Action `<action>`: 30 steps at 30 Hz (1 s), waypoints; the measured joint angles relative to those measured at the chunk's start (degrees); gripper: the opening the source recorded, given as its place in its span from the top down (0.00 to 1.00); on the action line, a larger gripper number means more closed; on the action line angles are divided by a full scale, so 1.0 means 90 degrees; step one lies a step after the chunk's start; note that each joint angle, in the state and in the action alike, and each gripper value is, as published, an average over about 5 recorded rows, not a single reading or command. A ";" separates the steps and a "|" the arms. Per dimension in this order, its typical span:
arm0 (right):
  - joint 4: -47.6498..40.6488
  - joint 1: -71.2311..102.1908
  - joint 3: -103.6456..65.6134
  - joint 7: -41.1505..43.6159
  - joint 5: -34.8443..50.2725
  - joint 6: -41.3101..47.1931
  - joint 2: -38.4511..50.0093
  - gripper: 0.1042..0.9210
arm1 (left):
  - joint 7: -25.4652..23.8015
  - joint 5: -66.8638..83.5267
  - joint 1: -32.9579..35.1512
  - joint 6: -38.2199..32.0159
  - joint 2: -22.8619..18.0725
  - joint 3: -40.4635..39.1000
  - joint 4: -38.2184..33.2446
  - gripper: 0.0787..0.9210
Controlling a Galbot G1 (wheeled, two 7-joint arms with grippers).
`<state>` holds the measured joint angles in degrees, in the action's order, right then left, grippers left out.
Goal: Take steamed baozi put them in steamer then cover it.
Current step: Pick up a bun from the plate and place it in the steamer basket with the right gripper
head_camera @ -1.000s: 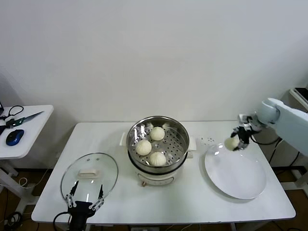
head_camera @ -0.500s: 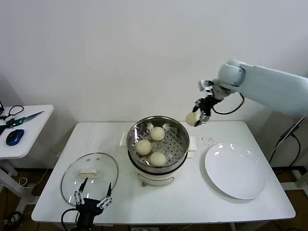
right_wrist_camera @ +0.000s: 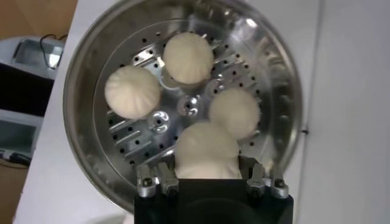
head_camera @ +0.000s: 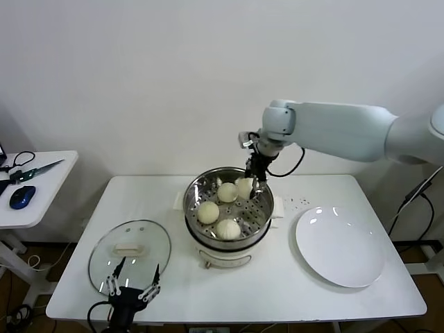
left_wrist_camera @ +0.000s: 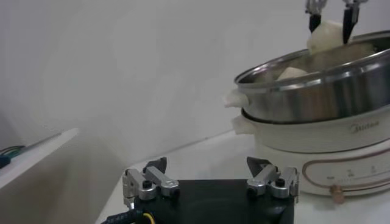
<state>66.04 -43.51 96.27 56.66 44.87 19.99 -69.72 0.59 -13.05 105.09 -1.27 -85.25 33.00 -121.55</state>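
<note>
The fourth baozi [head_camera: 244, 187] is inside the steamer's rim, and a free patch of tray [head_camera: 250, 209] is below it. My right gripper should keep lowering the baozi and let it go there.
The steel steamer [head_camera: 258, 225] stands mid-table on its white base. Three baozi lie on its perforated tray [head_camera: 227, 192] [head_camera: 208, 212] [head_camera: 227, 229]. My right gripper [head_camera: 250, 182] is over the steamer's far right side, shut on the fourth baozi [head_camera: 244, 187], which hangs just inside the rim. The right wrist view shows that baozi [right_wrist_camera: 206, 152] between the fingers above the tray [right_wrist_camera: 152, 125]. The glass cover [head_camera: 130, 255] lies flat on the table at the front left. My left gripper [head_camera: 132, 288] is open and empty at the cover's near edge.
An empty white plate [head_camera: 340, 246] lies right of the steamer. A small side table [head_camera: 41, 187] at the far left holds a mouse and scissors. The left wrist view shows the steamer [left_wrist_camera: 317, 97] from the side across bare tabletop.
My right arm has swung left from above the plate to over the steamer, carrying the baozi and lowering it into the pot. The left gripper's fingers stay open; it has shifted a little to the right.
</note>
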 measured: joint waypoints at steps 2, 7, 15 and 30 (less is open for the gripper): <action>0.0020 0.0073 0.0066 -0.0029 -0.0031 0.0015 -0.0028 0.30 | 0.0000 0.0003 -0.0005 0.0000 0.0000 0.0004 0.0015 0.12; 0.0044 0.0246 0.0154 -0.0090 -0.0156 0.0035 -0.0039 0.30 | 0.0000 0.0004 -0.0025 0.0000 0.0000 0.0003 0.0043 0.12; -0.0009 0.0470 0.0140 -0.0187 -0.0315 0.0063 -0.0026 0.29 | 0.0000 -0.0015 -0.0052 0.0010 -0.0005 -0.0002 0.0070 0.12; 0.0052 0.0373 -0.0096 -0.0034 -0.0282 0.0026 0.0146 0.12 | 0.0001 -0.0050 -0.0050 0.0025 -0.0003 0.0000 0.0050 0.12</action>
<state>66.51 -40.16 95.40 56.35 42.34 20.22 -68.40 0.61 -13.50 104.64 -1.04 -85.28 33.00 -121.11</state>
